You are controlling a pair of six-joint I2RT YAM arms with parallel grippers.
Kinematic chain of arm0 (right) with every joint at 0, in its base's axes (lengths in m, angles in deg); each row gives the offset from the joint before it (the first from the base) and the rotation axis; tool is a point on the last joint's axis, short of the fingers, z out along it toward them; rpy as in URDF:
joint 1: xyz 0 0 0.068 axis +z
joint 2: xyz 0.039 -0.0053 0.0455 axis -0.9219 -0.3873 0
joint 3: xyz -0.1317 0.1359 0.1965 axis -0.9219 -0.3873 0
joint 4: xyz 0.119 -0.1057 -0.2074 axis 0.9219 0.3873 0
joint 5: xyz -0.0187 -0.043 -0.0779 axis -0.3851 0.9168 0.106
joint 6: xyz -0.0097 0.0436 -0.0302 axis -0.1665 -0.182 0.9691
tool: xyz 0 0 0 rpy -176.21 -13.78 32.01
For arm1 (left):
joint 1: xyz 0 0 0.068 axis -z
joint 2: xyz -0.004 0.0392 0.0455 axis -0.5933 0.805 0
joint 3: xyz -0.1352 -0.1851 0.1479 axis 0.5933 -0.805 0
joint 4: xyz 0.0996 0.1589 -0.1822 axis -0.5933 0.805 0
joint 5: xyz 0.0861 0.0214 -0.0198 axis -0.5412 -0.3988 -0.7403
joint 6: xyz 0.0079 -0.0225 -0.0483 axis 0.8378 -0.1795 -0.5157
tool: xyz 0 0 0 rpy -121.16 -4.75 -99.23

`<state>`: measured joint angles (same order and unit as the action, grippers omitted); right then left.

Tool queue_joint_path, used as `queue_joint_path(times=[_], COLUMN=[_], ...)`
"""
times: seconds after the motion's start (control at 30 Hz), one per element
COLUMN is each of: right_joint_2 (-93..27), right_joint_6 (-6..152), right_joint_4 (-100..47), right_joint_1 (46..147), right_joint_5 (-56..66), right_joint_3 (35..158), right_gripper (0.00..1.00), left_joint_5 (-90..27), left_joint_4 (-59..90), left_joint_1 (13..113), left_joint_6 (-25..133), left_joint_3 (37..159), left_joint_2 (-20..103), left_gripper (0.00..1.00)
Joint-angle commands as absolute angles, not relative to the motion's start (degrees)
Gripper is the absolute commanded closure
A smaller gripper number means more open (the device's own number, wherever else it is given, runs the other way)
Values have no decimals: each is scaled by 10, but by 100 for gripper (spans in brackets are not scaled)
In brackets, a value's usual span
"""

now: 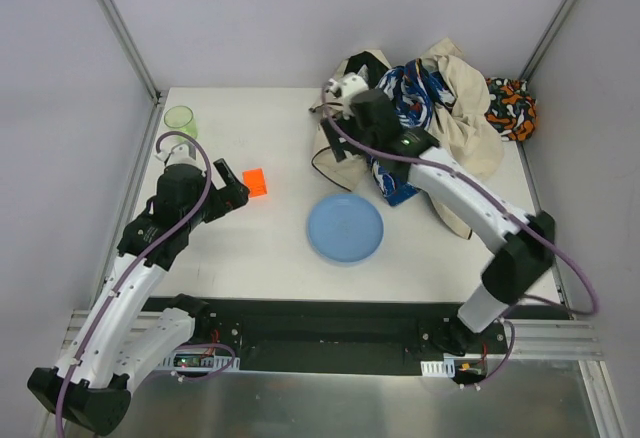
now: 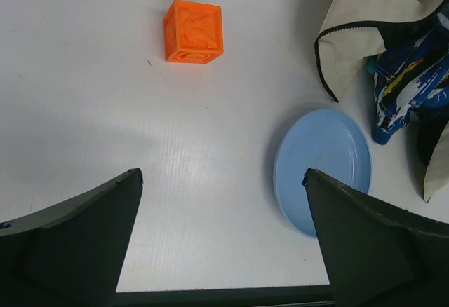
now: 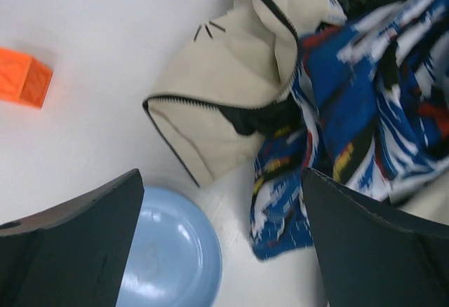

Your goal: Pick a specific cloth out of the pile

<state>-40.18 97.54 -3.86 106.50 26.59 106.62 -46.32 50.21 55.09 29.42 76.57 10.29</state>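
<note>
My right gripper continues to move down onto the garment's black trim [image 3: 297, 69] until its open fingers close there, because a bit of teal [image 2: 371, 64] shows under the beige garment.
The pile [image 1: 455, 118] lies at the back right: a beige garment with black trim [image 3: 224, 76], a blue-white patterned cloth [image 3: 379, 97] and an orange-black patterned cloth [image 1: 512, 106]. I see no plain teal cloth in any view; it is hidden or out of view. My right gripper [image 1: 345, 138] is open and empty, hovering over the pile's left edge; its wrist view [image 3: 223, 174] shows beige fabric and the blue-white cloth between the fingers. My left gripper [image 1: 232, 188] is open and empty over bare table at the left, as its wrist view [image 2: 223, 174] shows.
A blue plate [image 1: 345, 229] lies at the table's middle front, close to the pile's near edge [image 2: 365, 12]. An orange cube [image 1: 255, 182] sits just right of my left gripper. A green cup [image 1: 181, 120] stands at the back left corner. Walls enclose the table.
</note>
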Motion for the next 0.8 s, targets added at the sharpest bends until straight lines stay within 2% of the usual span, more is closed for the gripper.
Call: queue_joint_path(times=[0.0, 0.2, 0.27, 0.37, 0.53, 0.63, 0.77], right_joint_2=[-576, -772, -807, -812, -764, -747, -774], right_joint_6=[1012, 1071, 1107, 1159, 1199, 1170, 1055], right_joint_4=[-21, 18, 19, -1, -95, -81, 66], right_joint_1=[1081, 1079, 1079, 1074, 1034, 1005, 962], right_joint_5=[366, 492, 562, 628, 673, 647, 472], right_joint_3=[1220, 1416, 1436, 1399, 1283, 1249, 1308], right_gripper=[4, 4, 4, 4, 4, 4, 4], left_joint_5=[-480, -447, -448, -450, -456, -458, -467], left_joint_4=[498, 495, 496, 495, 495, 495, 494], left_joint_1=[550, 550, 550, 550, 550, 550, 550], left_joint_6=[282, 285, 285, 284, 286, 286, 279], left_joint_3=[762, 757, 752, 744, 733, 731, 729], left_joint_2=[109, 124, 123, 113, 102, 99, 100], left_gripper=[1, 1, 1, 1, 1, 1, 1])
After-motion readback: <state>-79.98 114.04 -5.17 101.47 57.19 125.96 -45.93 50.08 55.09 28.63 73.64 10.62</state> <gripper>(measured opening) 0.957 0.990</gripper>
